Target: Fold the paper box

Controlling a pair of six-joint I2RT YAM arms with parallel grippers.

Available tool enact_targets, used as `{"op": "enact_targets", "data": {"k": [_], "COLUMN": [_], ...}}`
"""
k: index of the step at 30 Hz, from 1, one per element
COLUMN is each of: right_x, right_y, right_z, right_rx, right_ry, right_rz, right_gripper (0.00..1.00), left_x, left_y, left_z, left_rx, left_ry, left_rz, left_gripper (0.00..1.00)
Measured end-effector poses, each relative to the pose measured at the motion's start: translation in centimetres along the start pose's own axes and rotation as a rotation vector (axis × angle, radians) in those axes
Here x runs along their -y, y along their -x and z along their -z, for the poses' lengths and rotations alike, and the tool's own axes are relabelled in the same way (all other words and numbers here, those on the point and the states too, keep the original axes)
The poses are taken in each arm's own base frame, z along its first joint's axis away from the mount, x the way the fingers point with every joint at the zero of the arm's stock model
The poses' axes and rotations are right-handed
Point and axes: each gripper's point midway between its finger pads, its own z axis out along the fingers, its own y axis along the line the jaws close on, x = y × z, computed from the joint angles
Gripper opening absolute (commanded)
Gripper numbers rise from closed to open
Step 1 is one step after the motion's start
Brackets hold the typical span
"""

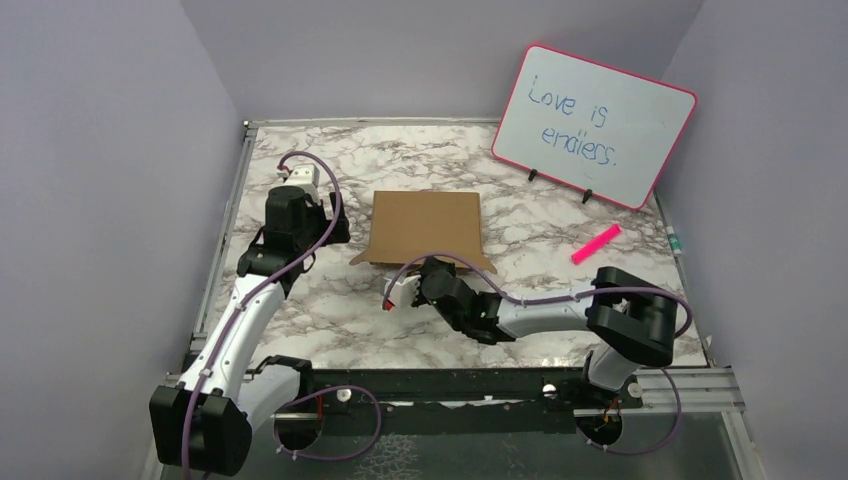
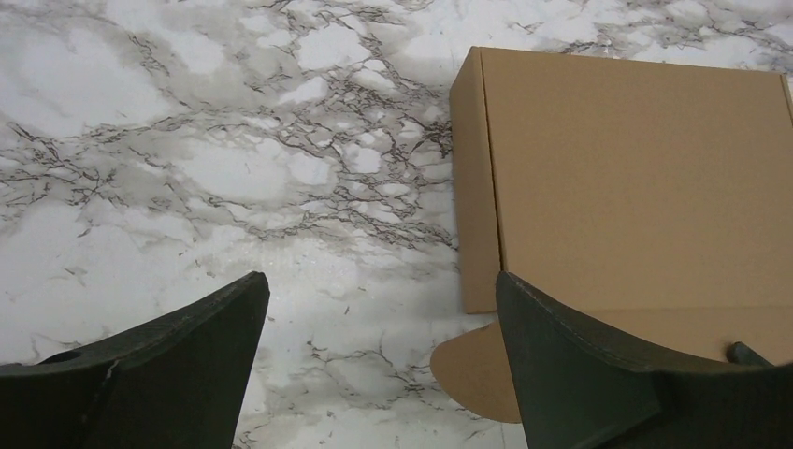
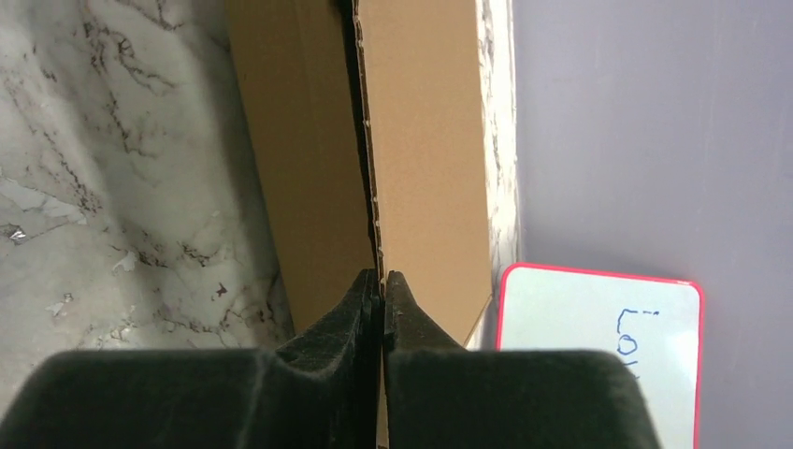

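The paper box is lying flat and its rounded tabs (image 1: 362,258) are low, so the robot's right gripper should raise the box's near edge (image 1: 400,264) and set the box upright before folding the tabs.
The paper box (image 1: 425,225) is plain brown cardboard and lies flat in the middle of the marble table, with rounded tabs sticking out at its near corners. My right gripper (image 1: 441,267) is at the box's near edge. In the right wrist view its fingers (image 3: 382,278) are shut on a thin cardboard edge of the box (image 3: 425,140). My left gripper (image 1: 338,229) is open and empty just left of the box. In the left wrist view (image 2: 382,281) the box (image 2: 636,178) lies ahead to the right, and a rounded tab (image 2: 472,374) lies beside the right finger.
A pink-framed whiteboard (image 1: 593,125) with blue writing stands at the back right; it also shows in the right wrist view (image 3: 598,355). A pink marker (image 1: 596,244) lies right of the box. Grey walls enclose the table on three sides.
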Motion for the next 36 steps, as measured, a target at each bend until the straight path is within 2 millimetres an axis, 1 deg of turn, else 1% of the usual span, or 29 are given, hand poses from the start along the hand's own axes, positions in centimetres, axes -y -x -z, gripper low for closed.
{"op": "enact_targets", "data": {"k": [2,5,11,14,18,22,25,28,30,32,36], "right_x": [0.7,1.6,2.8,3.8,5.6,7.5,9.8,12.3,13.2,13.4,12.2], "right_y": [0.4,1.0,2.6,3.7,5.1,6.1,6.6,6.8,6.6,6.0,4.6], "right_z": [0.4,0.9,1.7,2.2,3.2,4.0,4.6,4.7,4.5,3.9,2.2], "right_rx": [0.003,0.012,0.019,0.028,0.038,0.042,0.050,0.059,0.055,0.039,-0.009], "right_ry": [0.006,0.023,0.097,0.137,0.188,0.254,0.304,0.347,0.380,0.424,0.513], "right_rz": [-0.013,-0.036,-0.074,-0.097,-0.129,-0.164,-0.213,-0.277,-0.313,-0.338,-0.371], "right_gripper": [0.06,0.04,0.03,0.03,0.02,0.02,0.02,0.02,0.02,0.02,0.03], "left_x": [0.1,0.6,1.8,2.2,2.7,3.0,3.2,3.4,3.5,3.5,3.7], "left_y": [0.2,1.3,4.5,6.6,9.3,11.1,12.5,13.7,14.1,14.1,13.3], "left_z": [0.2,0.8,3.4,5.1,7.1,8.9,10.3,11.4,11.9,12.1,11.7], "left_rx": [-0.002,0.018,0.088,0.130,0.182,0.215,0.245,0.277,0.291,0.292,0.264], "left_ry": [-0.005,-0.025,-0.070,-0.081,-0.092,-0.100,-0.106,-0.113,-0.116,-0.119,-0.129], "left_rz": [0.002,0.009,0.026,0.026,0.026,0.026,0.025,0.024,0.024,0.024,0.022], "left_gripper": [0.91,0.91,0.91,0.91,0.90,0.90,0.89,0.88,0.88,0.88,0.87]}}
